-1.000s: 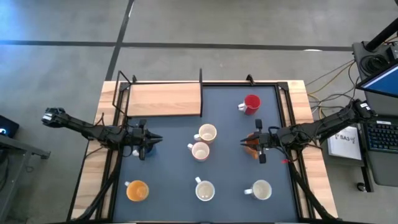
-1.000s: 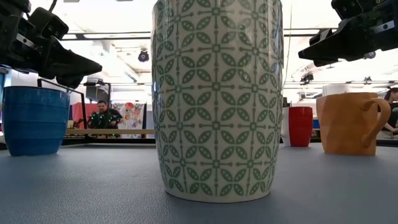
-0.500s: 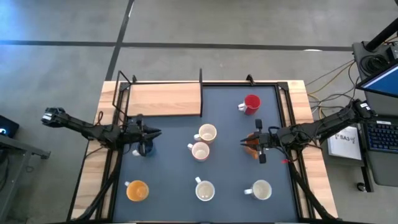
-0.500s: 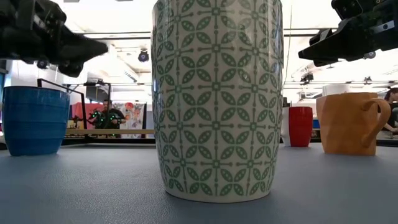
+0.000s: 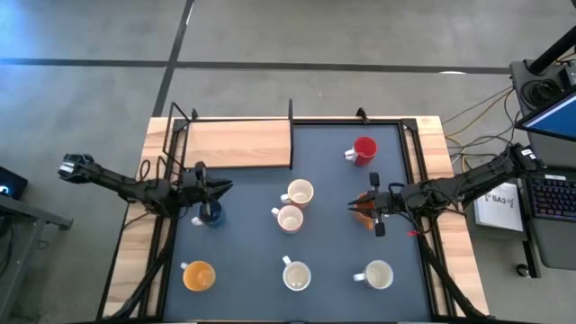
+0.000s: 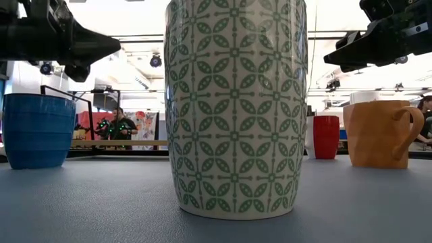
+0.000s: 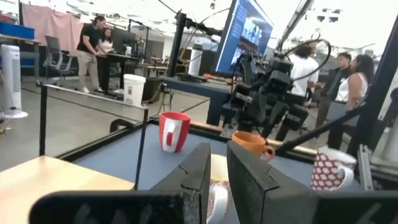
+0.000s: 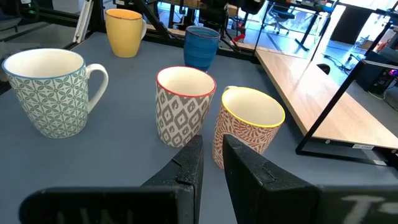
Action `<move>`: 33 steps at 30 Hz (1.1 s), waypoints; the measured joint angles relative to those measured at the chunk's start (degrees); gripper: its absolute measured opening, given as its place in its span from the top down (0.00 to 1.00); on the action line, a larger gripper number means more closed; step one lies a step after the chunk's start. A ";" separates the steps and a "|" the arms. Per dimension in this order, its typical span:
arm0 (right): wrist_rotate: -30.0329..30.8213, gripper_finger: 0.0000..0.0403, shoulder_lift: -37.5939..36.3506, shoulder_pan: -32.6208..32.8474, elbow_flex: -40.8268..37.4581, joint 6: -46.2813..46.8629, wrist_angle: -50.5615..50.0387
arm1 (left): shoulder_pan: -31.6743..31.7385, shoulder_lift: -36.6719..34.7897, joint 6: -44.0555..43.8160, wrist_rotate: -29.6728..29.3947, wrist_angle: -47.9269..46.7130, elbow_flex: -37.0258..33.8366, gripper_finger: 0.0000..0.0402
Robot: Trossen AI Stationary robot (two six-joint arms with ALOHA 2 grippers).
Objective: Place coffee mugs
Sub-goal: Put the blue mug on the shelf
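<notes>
My left gripper is level and closed, and it points past the blue mug (image 6: 39, 131). Next, I tilt it down, open it and grab the mug's rim (image 6: 71, 99) before I carry the mug to the wooden board.
Several coffee mugs stand upright on their bases on the grey mat (image 5: 333, 252): a blue one (image 5: 211, 214), a red one (image 5: 364, 148), two patterned ones (image 5: 300, 193) (image 5: 289, 217) at the centre, an orange one (image 5: 198, 274) and a green-patterned one (image 5: 297, 274) near the front. My left gripper (image 5: 227, 187) hovers level above the blue mug (image 6: 37, 131), almost shut, holding nothing. My right gripper (image 5: 353, 205) hangs partly open over another orange mug (image 6: 378, 133), clear of it, pointing toward the centre mugs (image 8: 185, 102).
A wooden board (image 5: 238, 144) lies at the far left inside a black frame (image 5: 175, 135). Another white mug (image 5: 378, 274) stands at the near right. People stand in the room beyond the table. Bare mat lies between the mugs.
My left gripper has risen and tipped up from slanting down to about level, moving a little toward the far edge, so the blue mug beneath it now shows from above. The blue mug has stayed in place.
</notes>
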 joint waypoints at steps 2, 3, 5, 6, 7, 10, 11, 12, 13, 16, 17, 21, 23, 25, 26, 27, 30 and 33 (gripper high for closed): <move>0.00 0.88 0.00 -0.01 0.00 0.00 0.02 | 0.00 0.98 0.01 0.02 2.57 -0.01 0.91; 0.00 0.88 0.00 0.00 0.00 0.00 0.02 | 0.01 1.42 0.06 0.01 3.42 0.00 0.91; 0.00 0.88 -0.02 -0.02 0.00 0.00 0.02 | 0.00 2.24 -0.09 -0.30 3.46 0.00 0.91; 0.00 0.88 0.00 -0.02 0.00 0.00 0.01 | 0.00 2.72 -1.24 -1.01 2.67 0.28 0.91; 0.00 0.88 0.00 -0.02 0.00 0.00 0.02 | 0.00 3.30 -2.88 -1.76 1.49 1.07 0.91; 0.00 0.88 0.00 -0.01 -0.01 0.00 0.01 | -0.02 5.12 -4.96 -1.95 -5.35 5.63 0.91; 0.00 0.88 0.00 -0.02 0.00 0.02 0.02 | -0.02 5.94 -5.11 -1.92 -9.07 7.76 0.91; 0.00 0.88 0.00 0.00 0.00 0.00 0.01 | 0.00 7.01 -5.68 -1.94 -13.03 10.29 0.91; 0.00 0.88 0.00 -0.01 0.00 0.00 0.01 | 0.06 8.17 -6.64 -1.92 -17.45 13.13 0.91; 0.00 0.88 0.00 -0.02 0.00 0.00 0.01 | 0.06 12.69 -13.13 -1.91 -34.82 22.77 0.91; 0.00 0.88 0.00 -0.01 -0.01 0.01 0.02 | 0.06 14.63 -16.21 -1.92 -41.08 26.41 0.91; 0.00 0.88 0.00 -0.01 0.00 0.00 0.01 | -0.04 22.87 -27.92 -1.89 -63.62 38.27 0.91; 0.00 0.88 0.00 0.00 0.00 0.00 0.00 | -0.04 26.89 -32.94 -1.27 -72.06 42.87 0.91; 0.00 0.88 0.00 -0.01 0.00 0.00 0.00 | -0.04 30.35 -37.08 0.82 -79.23 47.07 0.91; 0.00 0.88 0.00 0.00 0.00 0.00 0.01 | -0.04 31.99 -38.91 2.24 -81.91 48.97 0.91; 0.00 0.88 0.00 -0.02 0.00 0.00 0.00 | -0.09 33.54 -40.64 3.82 -84.77 50.86 0.91; 0.00 0.88 0.00 0.00 0.00 0.00 0.00 | -0.69 37.23 -44.78 7.31 -91.76 55.56 0.91; 0.00 0.88 -0.01 -0.02 0.00 0.00 0.00 | -1.27 39.71 -48.56 8.76 -96.18 58.22 0.91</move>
